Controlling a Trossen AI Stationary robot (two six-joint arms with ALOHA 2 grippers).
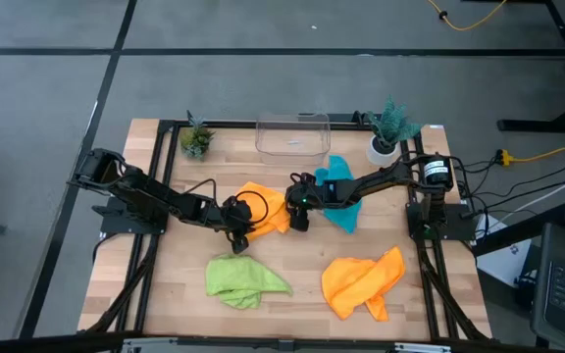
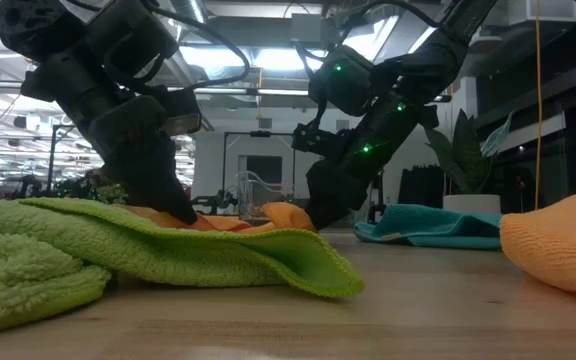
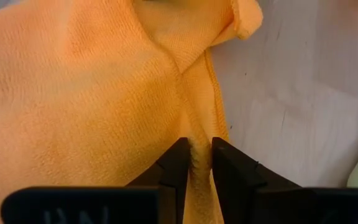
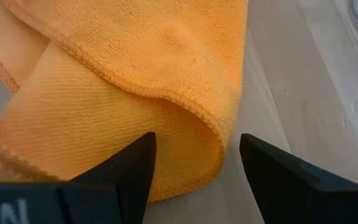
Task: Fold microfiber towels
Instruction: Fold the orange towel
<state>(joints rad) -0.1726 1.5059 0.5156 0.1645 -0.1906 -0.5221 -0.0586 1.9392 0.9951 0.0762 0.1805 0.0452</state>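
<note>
The orange towel point(image 1: 270, 209) will fall open below a straight edge when I lift and spread it, because the stitched hem point(image 4: 143, 91) curves slackly over loose folds.
An orange microfiber towel point(image 1: 263, 206) lies crumpled at the table's middle. My left gripper point(image 3: 199, 149) is shut on its near left edge, low over the table point(image 2: 183, 212). My right gripper point(image 4: 197, 152) stands open at the towel's right side point(image 1: 297, 218), its fingers on either side of a folded edge point(image 4: 191, 118). A lime green towel point(image 1: 245, 279) lies bunched near the front, a second orange towel point(image 1: 361, 282) sits at the front right, and a teal towel point(image 1: 339, 201) lies partly under the right arm. My left gripper pinches a narrow raised fold of the orange towel point(image 3: 197, 134) between its two fingers, beside the stitched hem point(image 3: 219, 106). The fingers slant down from the table's left. The rest of the towel lies slack on the table. Of my right gripper, I cannot tell whether its fingers touch the cloth.
A clear plastic bin point(image 1: 292, 135) stands at the far middle, with a small potted plant point(image 1: 196, 139) to its left and a larger one point(image 1: 390, 127) to its right. Bare wood point(image 1: 302, 284) shows between the green towel and the second orange towel.
</note>
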